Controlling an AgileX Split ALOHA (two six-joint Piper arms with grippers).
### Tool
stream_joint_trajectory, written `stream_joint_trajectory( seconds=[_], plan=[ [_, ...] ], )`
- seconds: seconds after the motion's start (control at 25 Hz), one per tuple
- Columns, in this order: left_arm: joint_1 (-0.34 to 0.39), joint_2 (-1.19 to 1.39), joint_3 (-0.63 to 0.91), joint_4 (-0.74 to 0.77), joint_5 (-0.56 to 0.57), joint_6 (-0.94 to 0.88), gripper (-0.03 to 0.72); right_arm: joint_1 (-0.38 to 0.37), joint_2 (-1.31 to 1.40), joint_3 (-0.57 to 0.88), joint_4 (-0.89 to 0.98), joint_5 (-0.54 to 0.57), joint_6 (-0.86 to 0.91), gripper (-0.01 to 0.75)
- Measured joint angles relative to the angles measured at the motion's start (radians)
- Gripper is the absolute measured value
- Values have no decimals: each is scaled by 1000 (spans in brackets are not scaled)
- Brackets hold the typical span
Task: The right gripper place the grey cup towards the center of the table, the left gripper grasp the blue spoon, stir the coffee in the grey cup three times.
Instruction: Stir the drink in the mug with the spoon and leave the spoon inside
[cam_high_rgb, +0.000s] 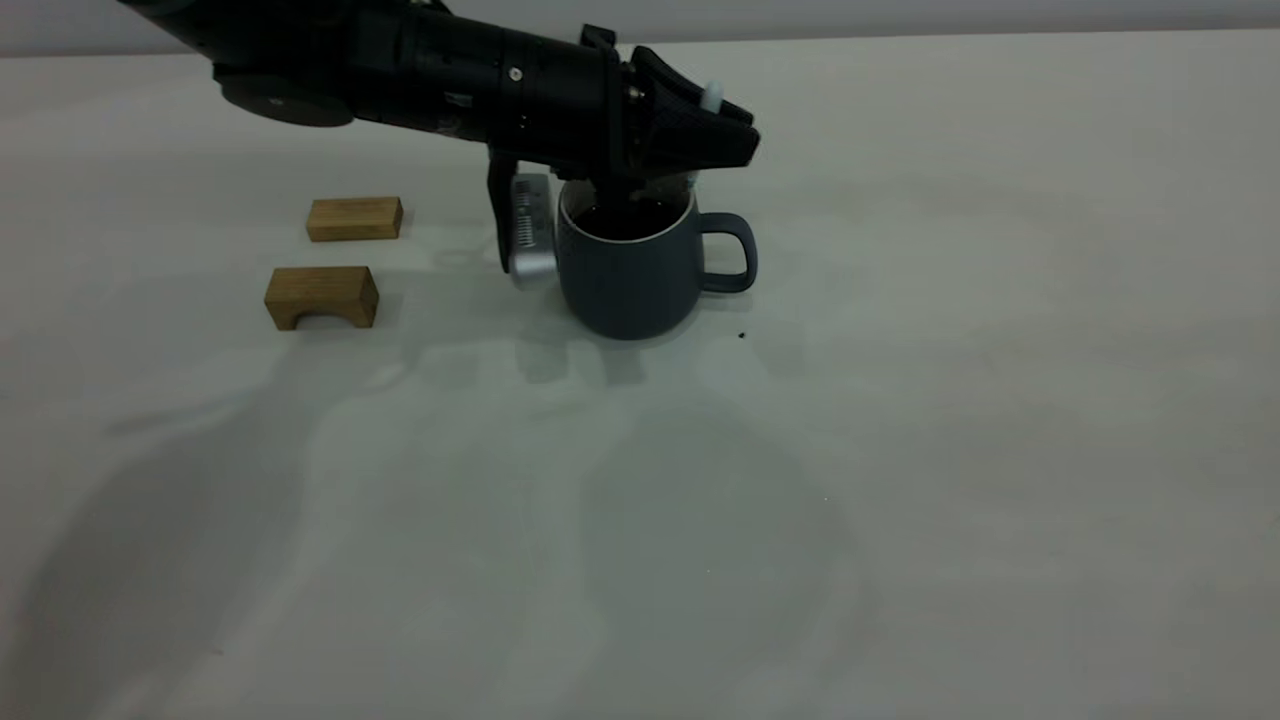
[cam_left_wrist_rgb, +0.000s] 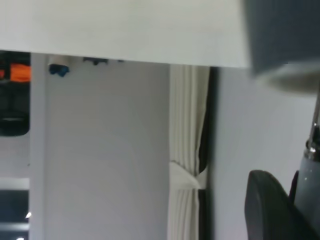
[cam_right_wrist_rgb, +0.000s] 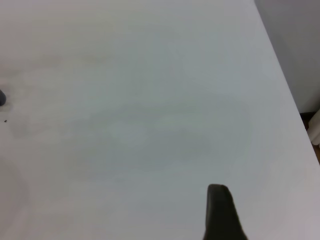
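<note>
My left gripper should sweep the blue spoon back across the coffee (cam_high_rgb: 618, 223), because I see the spoon at the grey cup's rim (cam_high_rgb: 693, 192) by the cup's handle.
The grey cup (cam_high_rgb: 630, 270) stands upright on the table (cam_high_rgb: 900, 450) just behind its middle, handle to the right, with dark coffee (cam_high_rgb: 628, 218) inside. My left gripper (cam_high_rgb: 735, 140) hovers right over the cup's mouth, shut on the blue spoon (cam_high_rgb: 712, 96). The spoon's pale handle end sticks up above the fingers, and its lower part drops into the cup, hidden by the gripper. In the left wrist view the spoon (cam_left_wrist_rgb: 311, 180) runs beside a black finger (cam_left_wrist_rgb: 265, 210) toward the cup (cam_left_wrist_rgb: 280, 40). My right gripper (cam_right_wrist_rgb: 170, 225) is off over bare table, open and holding nothing; one finger (cam_right_wrist_rgb: 221, 210) shows.
Two tan wooden blocks (cam_high_rgb: 354, 218) (cam_high_rgb: 321, 297) lie left of the cup. A tiny dark speck (cam_high_rgb: 741, 336) sits just right of the cup's base. The left arm's silver camera (cam_high_rgb: 532, 232) hangs close to the cup's left wall. The table's edge (cam_right_wrist_rgb: 285, 85) is near the right gripper.
</note>
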Motion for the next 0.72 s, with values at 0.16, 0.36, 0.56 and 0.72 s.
stream_joint_trajectory(
  seconds=[0.16,0.36,0.56,0.72],
  plan=[
    [6,0,-1,3,56,0,132,0,0,0,0,0,0,511],
    [26,0,-1,9,82,0,132,0,0,0,0,0,0,511],
    [73,0,2,17,86,0,132,0,0,0,0,0,0,511],
    [83,0,2,4,51,0,132,0,0,0,0,0,0,511]
  ],
)
